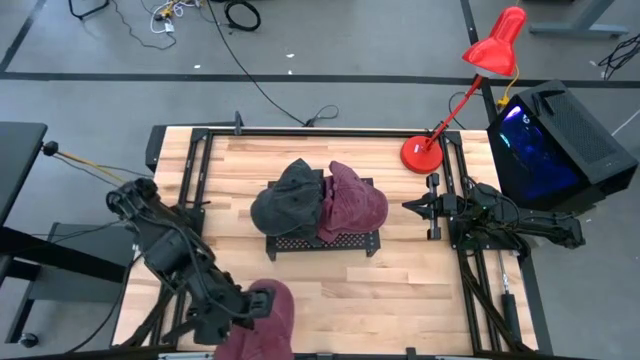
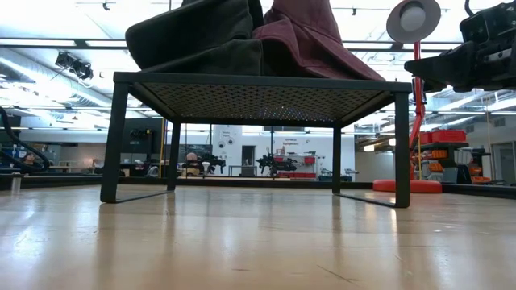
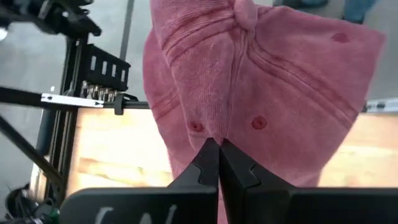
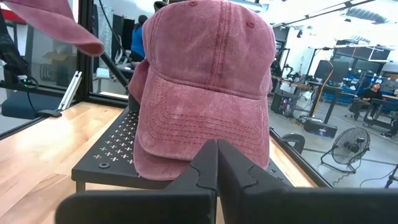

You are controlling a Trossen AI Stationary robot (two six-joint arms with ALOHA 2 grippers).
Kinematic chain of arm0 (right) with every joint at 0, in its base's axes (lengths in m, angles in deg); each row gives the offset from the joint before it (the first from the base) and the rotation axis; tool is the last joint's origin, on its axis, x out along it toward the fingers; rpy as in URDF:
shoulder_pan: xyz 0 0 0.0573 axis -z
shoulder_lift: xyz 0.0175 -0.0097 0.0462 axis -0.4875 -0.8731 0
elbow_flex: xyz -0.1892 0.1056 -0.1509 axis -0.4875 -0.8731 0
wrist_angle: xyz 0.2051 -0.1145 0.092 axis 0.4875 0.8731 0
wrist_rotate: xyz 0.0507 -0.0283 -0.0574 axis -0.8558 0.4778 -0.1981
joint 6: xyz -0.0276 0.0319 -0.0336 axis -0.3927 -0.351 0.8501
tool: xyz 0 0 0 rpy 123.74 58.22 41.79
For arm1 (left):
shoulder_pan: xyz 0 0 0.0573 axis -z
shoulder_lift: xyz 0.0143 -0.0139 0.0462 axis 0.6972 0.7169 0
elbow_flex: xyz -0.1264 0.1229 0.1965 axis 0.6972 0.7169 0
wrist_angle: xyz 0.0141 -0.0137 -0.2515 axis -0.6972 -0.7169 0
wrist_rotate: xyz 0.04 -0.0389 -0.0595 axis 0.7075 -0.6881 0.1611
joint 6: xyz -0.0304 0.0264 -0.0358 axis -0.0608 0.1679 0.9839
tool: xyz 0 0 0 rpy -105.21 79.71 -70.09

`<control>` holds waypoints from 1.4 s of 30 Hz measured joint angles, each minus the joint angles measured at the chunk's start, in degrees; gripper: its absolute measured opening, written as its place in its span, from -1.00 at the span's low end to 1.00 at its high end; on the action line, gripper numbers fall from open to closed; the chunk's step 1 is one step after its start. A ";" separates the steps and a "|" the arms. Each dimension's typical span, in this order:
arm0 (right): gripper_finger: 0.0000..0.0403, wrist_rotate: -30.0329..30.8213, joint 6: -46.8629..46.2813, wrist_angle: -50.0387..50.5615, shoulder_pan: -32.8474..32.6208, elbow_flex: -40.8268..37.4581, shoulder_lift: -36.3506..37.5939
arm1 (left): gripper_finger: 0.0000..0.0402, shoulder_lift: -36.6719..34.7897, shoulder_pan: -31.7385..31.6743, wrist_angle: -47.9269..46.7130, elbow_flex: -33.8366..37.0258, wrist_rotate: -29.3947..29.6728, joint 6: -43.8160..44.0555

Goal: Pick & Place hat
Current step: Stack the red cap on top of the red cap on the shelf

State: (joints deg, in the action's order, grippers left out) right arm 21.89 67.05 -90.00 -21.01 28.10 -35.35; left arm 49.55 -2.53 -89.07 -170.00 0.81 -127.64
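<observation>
The pink cap (image 1: 276, 322) is clear of the rack and the wood in front (image 1: 302, 300) is open, so my left gripper goes on lowering the cap and lets go once it rests there.
A faded pink cap (image 1: 272, 312) is in my left gripper (image 1: 245, 305), which is shut on it at the table's near edge, left of centre. The left wrist view shows its crown (image 3: 261, 74), and the right wrist view shows its brim (image 4: 62, 25) up in the air. A black perforated rack (image 1: 322, 243) stands mid-table. A dark grey cap (image 1: 285, 197) and a maroon cap (image 1: 355, 205) rest on its top. My right gripper (image 1: 408, 206) waits shut, to the right of the rack, with the maroon cap (image 4: 205, 93) in front of it. My left gripper pinches the pink cap's crown between its two fingers, on the cloth between two eyelets (image 3: 217, 132). The fingers come slanting steeply down from the table's left side. The cap is lifted clear of the table, its top button (image 3: 245, 12) pointing away from the gripper.
A red desk lamp stands with its base (image 1: 420, 153) on the far right of the table, and its head (image 2: 413, 18) reaches up beyond the edge. A black computer case (image 1: 555, 140) sits off the table's right side. Bare wood lies in front of the rack (image 2: 258, 89).
</observation>
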 joint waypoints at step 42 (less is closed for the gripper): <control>-0.98 -0.02 0.00 0.00 0.00 0.00 0.00 | -1.00 4.06 -0.02 10.23 29.68 6.42 -24.92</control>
State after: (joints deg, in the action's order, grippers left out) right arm 21.87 67.05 -90.00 -21.01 28.10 -35.35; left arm 53.61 -2.55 -78.83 -140.33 7.23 -152.55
